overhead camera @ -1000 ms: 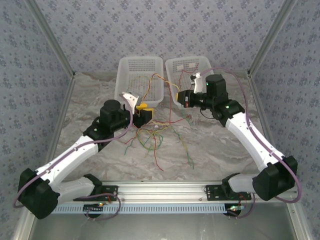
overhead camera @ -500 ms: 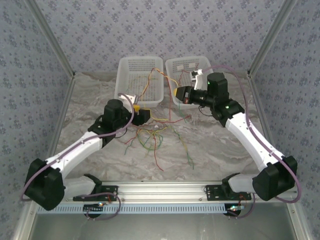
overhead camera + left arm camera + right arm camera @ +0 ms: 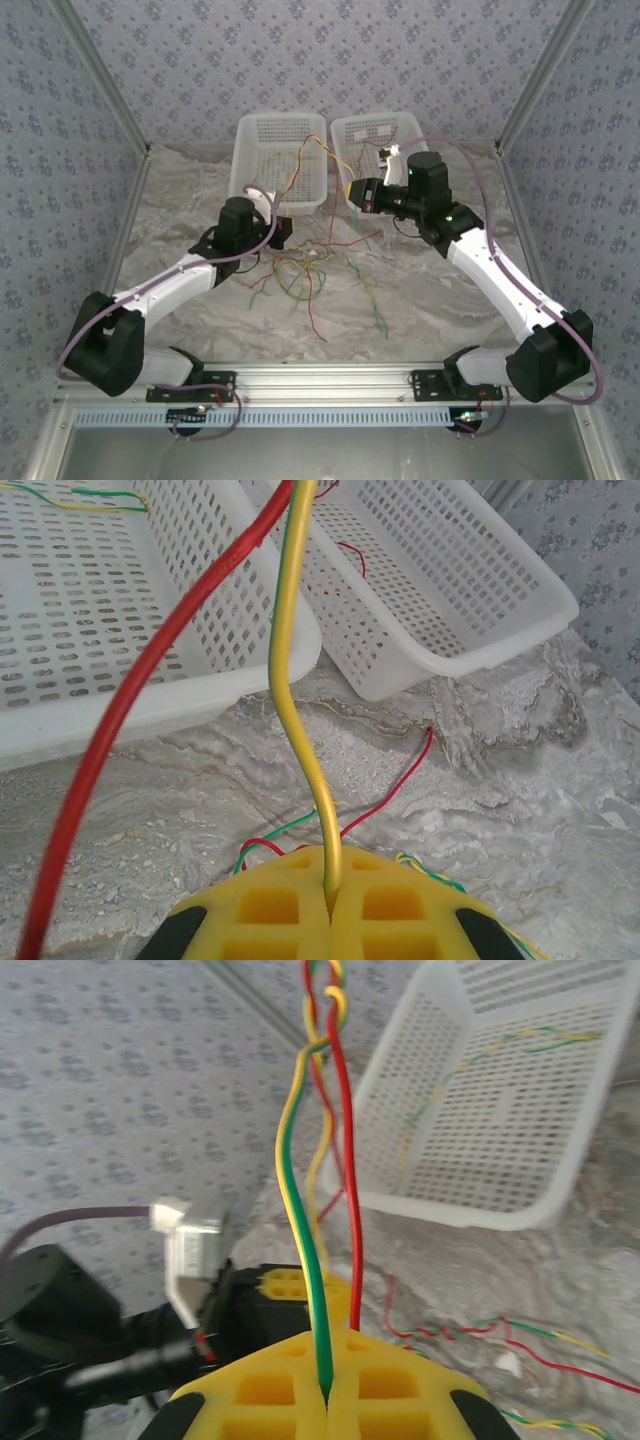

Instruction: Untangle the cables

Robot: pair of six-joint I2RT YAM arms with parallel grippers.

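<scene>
Next, I open my right gripper and lower it to the cables' hanging strands (image 3: 333,207), because the red cable winds round (image 3: 331,1022) the green-and-yellow cable that both grippers are holding.
The cables (image 3: 300,270) lie as a tangle of red, green, yellow and orange wires on the marble table between the arms. My left gripper (image 3: 281,229) is shut on a green-and-yellow cable (image 3: 300,730) that rises from between its pads (image 3: 290,905). A red cable (image 3: 150,680) runs up beside it. My right gripper (image 3: 352,190) is shut on a green-and-yellow cable (image 3: 300,1210), with a red strand (image 3: 350,1180) twisted round it higher up. The lifted strands arch over the left basket's corner (image 3: 305,150) between both grippers. The left gripper (image 3: 290,1285) sits slightly nearer the front than the right one.
Two white perforated baskets stand at the back: the left basket (image 3: 255,165) holds a thin cable, and the right basket (image 3: 400,125) is close behind the right gripper. Loose strands trail toward the table's front (image 3: 380,315). Patterned walls enclose the table.
The left arm has moved down, bringing its gripper closer to the table. The right gripper has shifted slightly left. The lifted strands stay stretched between them.
</scene>
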